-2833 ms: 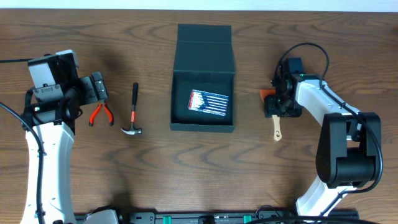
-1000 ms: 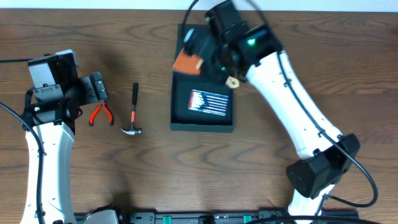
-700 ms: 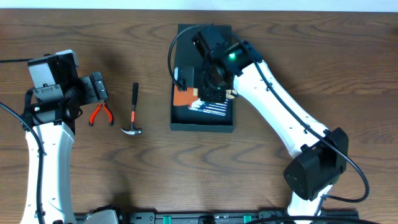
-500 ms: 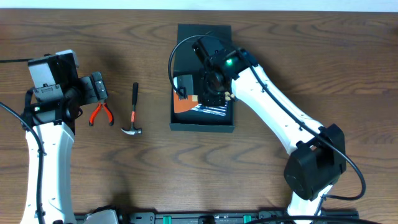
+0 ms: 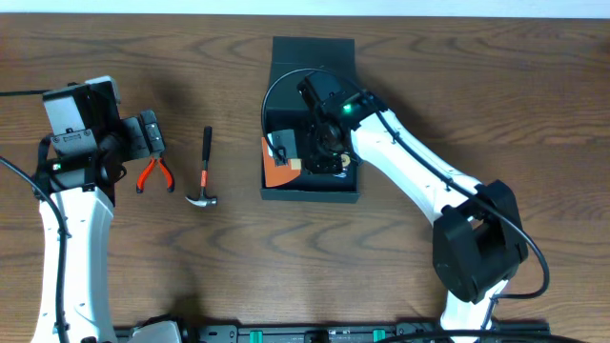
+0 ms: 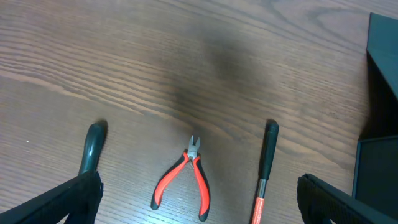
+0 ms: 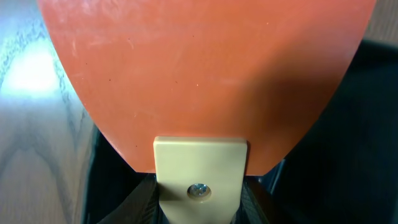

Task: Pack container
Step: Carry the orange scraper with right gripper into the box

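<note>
I should keep lowering the orange spatula with my right gripper until it rests on the box's bottom and then let go, because the spatula is lengthwise along the box's near side.
The dark teal-black box lies open mid-table, its flap lid folded back. My right gripper is above the box, shut on an orange spatula with a cream handle. In the right wrist view the orange blade fills the frame and the cream handle sits between the jaws. My left gripper is open and empty above the red-handled pliers. The pliers also show in the left wrist view, as does a hammer. The hammer lies left of the box.
The box's corner shows at the right edge of the left wrist view. The wood table spreads around the box.
My right arm carried the spatula from the table right of the box over its right wall and lowered it toward the box's left side. The left arm has not moved.
</note>
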Motion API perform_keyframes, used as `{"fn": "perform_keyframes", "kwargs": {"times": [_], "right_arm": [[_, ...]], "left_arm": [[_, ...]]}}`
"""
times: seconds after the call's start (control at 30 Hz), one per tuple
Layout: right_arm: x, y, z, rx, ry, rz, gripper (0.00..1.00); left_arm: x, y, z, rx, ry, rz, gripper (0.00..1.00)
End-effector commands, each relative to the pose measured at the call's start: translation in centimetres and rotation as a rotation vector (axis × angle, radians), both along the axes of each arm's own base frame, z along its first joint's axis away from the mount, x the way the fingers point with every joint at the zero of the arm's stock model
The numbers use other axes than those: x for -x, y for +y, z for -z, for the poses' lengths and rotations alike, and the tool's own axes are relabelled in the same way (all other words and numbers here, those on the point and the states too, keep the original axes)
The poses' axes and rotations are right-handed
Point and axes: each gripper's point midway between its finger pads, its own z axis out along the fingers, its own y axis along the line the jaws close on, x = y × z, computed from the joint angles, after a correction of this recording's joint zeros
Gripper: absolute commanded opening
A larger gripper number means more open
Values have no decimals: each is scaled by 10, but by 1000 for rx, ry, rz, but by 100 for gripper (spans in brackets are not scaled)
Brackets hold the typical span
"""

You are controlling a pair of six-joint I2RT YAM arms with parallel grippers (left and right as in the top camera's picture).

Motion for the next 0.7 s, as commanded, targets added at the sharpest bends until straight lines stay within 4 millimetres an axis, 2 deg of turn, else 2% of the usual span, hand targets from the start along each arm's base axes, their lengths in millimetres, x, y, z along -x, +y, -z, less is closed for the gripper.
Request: {"fn": "perform_keyframes", "kwargs": {"times": [0.0,0.23,0.53,0.67], "right_arm": [[-3,-3,1,-23,13,0,1],[2,-3,7,-47,54,-2,1],[5,-6,38,1,117,5,5],[4,-10,45,24,125,17,8]], "left_arm": [[-3,1,-3,-1,-4,5,98],[-3,1,-3,-1,-4,5,98],[-3,1,-3,-1,-5,5,98],[-3,1,-3,-1,-5,5,98]]}}
